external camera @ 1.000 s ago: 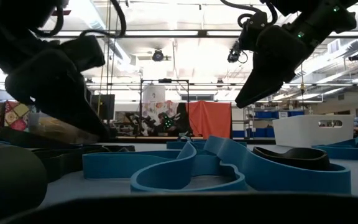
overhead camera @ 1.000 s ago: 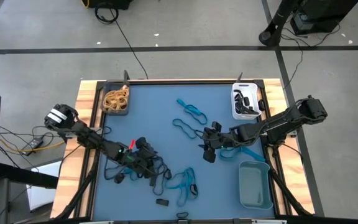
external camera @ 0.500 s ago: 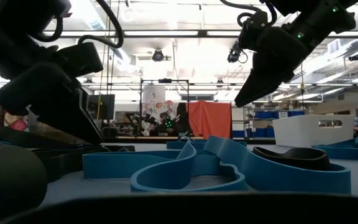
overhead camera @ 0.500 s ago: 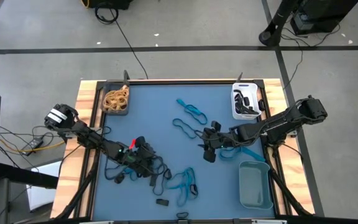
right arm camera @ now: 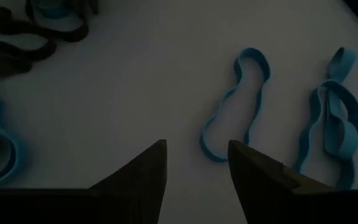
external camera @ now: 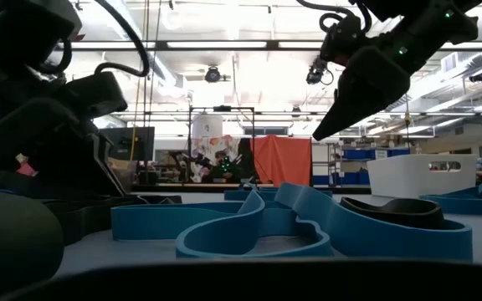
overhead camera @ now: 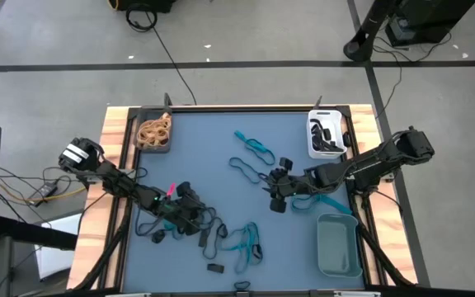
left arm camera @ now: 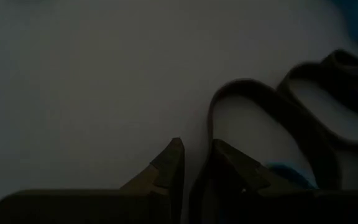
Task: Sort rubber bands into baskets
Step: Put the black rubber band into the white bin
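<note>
Once my left gripper has lifted the black rubber band [left arm camera: 244, 86] off the mat, I should take it with my right gripper and carry it to the white basket [overhead camera: 326, 134], because the basket stands across the mat, out of my left gripper's reach.
My left gripper [overhead camera: 195, 214] is low over the blue mat at the near left, among a cluster of black rubber bands [overhead camera: 209, 229]. In the left wrist view it [left arm camera: 197, 149] is nearly shut, with a strand of a black band [left arm camera: 260, 102] between its fingertips. My right gripper [overhead camera: 272, 188] hovers open and empty above the mat's middle right, with a blue band [right arm camera: 235, 106] lying ahead of it [right arm camera: 194, 152]. The dark basket [overhead camera: 153, 145] holds tan bands, the white basket [overhead camera: 313, 139] holds black ones, and the grey-teal basket [overhead camera: 338, 247] stands at the near right. My left gripper pinches one strand of a black rubber band [left arm camera: 209, 127] between its two fingertips, at the rim of the loop. The fingers come slanting down from the table's left. The rest of the loop lies slack on the mat ahead of the fingers.
More blue bands lie at the mat's middle [overhead camera: 252, 148] and near edge [overhead camera: 246, 241], and beside the right gripper [right arm camera: 337, 118]. Small black pieces lie near the front edge [overhead camera: 214, 267]. Wooden table borders [overhead camera: 110, 165] flank the mat.
My left gripper has drawn back a little toward the table's left edge and come down slightly. My right gripper has stayed almost where it was, above the mat.
</note>
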